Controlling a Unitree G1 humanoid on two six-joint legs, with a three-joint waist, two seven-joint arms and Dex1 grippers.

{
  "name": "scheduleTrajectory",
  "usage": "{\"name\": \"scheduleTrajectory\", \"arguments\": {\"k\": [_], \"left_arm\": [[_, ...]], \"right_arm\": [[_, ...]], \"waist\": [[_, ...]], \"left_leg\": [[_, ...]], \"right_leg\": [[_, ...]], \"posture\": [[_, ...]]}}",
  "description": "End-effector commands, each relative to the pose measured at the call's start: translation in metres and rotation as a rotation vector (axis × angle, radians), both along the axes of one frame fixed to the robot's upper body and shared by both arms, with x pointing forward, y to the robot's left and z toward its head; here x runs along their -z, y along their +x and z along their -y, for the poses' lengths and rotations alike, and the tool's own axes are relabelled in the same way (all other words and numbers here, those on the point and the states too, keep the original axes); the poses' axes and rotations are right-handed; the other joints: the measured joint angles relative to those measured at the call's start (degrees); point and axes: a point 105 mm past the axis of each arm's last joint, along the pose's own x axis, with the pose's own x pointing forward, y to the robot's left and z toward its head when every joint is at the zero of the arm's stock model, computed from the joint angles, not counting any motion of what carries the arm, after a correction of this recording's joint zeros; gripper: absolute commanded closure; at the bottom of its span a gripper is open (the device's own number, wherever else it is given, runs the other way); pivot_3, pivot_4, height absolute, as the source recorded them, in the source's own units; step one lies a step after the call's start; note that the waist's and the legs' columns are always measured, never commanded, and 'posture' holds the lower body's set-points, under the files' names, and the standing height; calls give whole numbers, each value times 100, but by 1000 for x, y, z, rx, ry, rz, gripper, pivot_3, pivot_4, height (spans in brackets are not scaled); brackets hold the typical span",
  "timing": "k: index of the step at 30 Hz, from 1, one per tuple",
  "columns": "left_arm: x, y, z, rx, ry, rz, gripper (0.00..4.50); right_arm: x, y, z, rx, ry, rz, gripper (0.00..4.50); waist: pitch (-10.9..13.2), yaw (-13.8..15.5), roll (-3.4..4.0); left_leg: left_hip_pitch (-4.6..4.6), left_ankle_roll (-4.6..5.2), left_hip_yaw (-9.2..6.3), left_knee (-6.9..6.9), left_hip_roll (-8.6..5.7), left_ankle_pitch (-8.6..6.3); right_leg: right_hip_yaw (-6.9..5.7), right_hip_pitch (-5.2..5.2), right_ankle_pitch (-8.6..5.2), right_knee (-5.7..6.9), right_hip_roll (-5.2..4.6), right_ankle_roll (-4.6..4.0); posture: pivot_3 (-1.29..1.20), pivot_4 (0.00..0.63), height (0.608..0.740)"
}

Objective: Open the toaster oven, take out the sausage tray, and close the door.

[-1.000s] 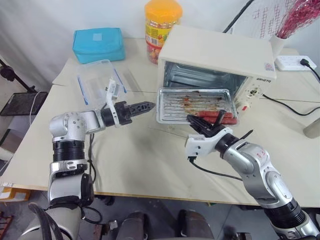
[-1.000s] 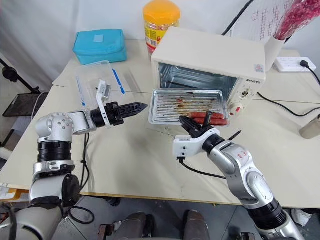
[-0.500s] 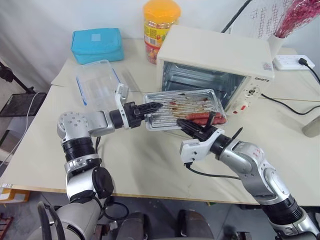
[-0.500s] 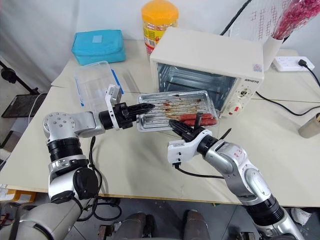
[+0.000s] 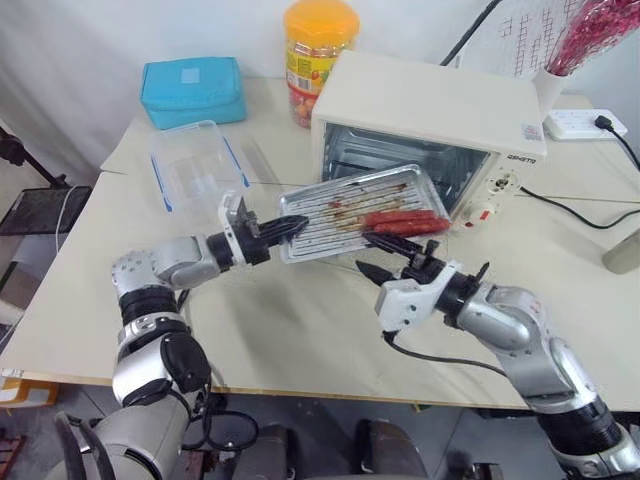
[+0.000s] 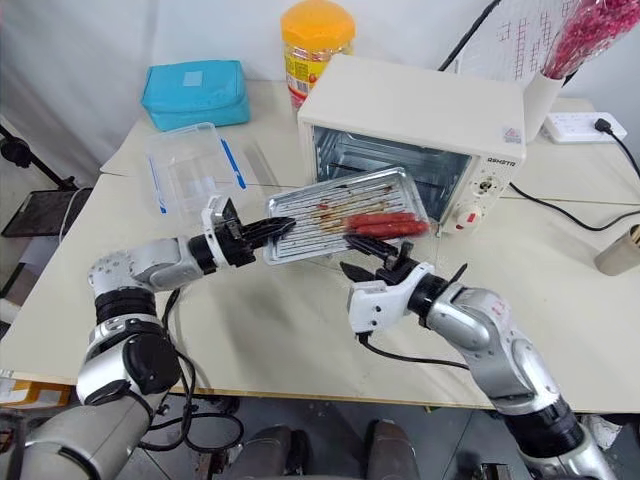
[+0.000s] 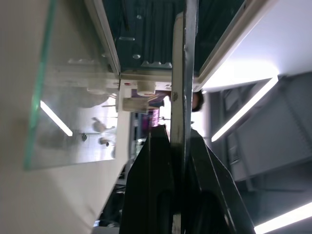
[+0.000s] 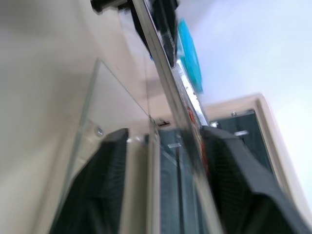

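The robot's left gripper should swing the sausage tray (image 5: 350,213) out of the way while its right gripper backs off to close the door, because the tray hangs over the open glass door (image 7: 73,114).
The toaster oven (image 5: 430,110) stands at the back of the table, its cavity open. Its glass door (image 7: 73,112) lies folded down flat in front of it. The silver sausage tray (image 5: 345,205) hangs clear of the oven above the door, tilted, with red sausages (image 5: 405,220) at its right end. My left gripper (image 5: 288,226) is shut on the tray's left edge, its fingers (image 7: 156,161) pinching the rim. My right gripper (image 5: 368,253) is open just in front of the tray's near edge, and the rim (image 8: 170,92) passes between its spread fingers (image 8: 239,170) without being clamped.
A clear plastic box with blue clips (image 5: 190,165) lies left of the oven, with a blue pouch (image 5: 195,88) behind it. A jar with an orange lid (image 5: 320,55) stands at the back. A black cord (image 5: 575,215) and a power strip (image 5: 590,122) are on the right.
My left gripper reached the tray's left edge, shut on it and rolled, tilting the tray and shifting it slightly left, in front of the oven. My right gripper let go of the front edge and drew back.
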Motion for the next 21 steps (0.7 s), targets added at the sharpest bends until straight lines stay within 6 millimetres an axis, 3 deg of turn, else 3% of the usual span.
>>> {"name": "scheduleTrajectory", "arguments": {"k": [1, 5, 8, 10, 13, 16, 21], "left_arm": [[-9, -12, -26, -61, -39, 70, 4500], [0, -38, -60, -165, 0, 105, 4500], [7, -53, -81, -288, 41, 108, 4500], [11, -60, -92, -356, 65, 109, 4500], [17, -71, -106, -462, 84, 110, 4500], [18, -77, -115, -554, 73, 115, 4500], [16, -81, -128, -744, 4, 111, 4500]], "right_arm": [[-18, -25, 5, -113, 68, 14, 2148], [-21, -22, 47, -20, 131, -21, 2676], [-10, -11, 90, 120, 133, -50, 3674], [-2, -4, 117, 198, 117, -64, 4392], [12, 9, 152, 296, 125, -106, 4451], [33, 16, 170, 346, 158, -216, 4451], [76, 18, 166, 296, 205, -483, 4451]], "waist": [[-1, -9, -3], [-4, -5, -6], [-4, 17, -10], [-5, 49, -12], [-5, 37, -13], [-6, 18, -11], [-5, 13, -11]], "left_leg": [[0, 0, 0, -2, 1, 0], [5, 0, 2, 0, 1, 0], [26, -1, -3, 0, 5, -1], [87, -3, -6, -6, 5, -5], [105, -2, -8, -4, 1, -7], [108, -4, -6, -5, 6, -8], [106, -4, -4, -6, 10, -8]], "right_leg": [[0, -1, 0, 0, 0, 0], [19, 3, 0, 0, 0, 0], [59, 30, 0, -7, 0, -1], [72, 103, -1, -34, 1, -2], [88, 128, -1, -47, 1, -3], [91, 128, -2, -47, 5, -4], [91, 128, -2, -51, 9, -4]], "posture": [[0, 150, 740], [0, 150, 740], [0, 150, 740], [0, 150, 740], [0, 150, 740], [0, 150, 740], [0, 150, 740]]}}
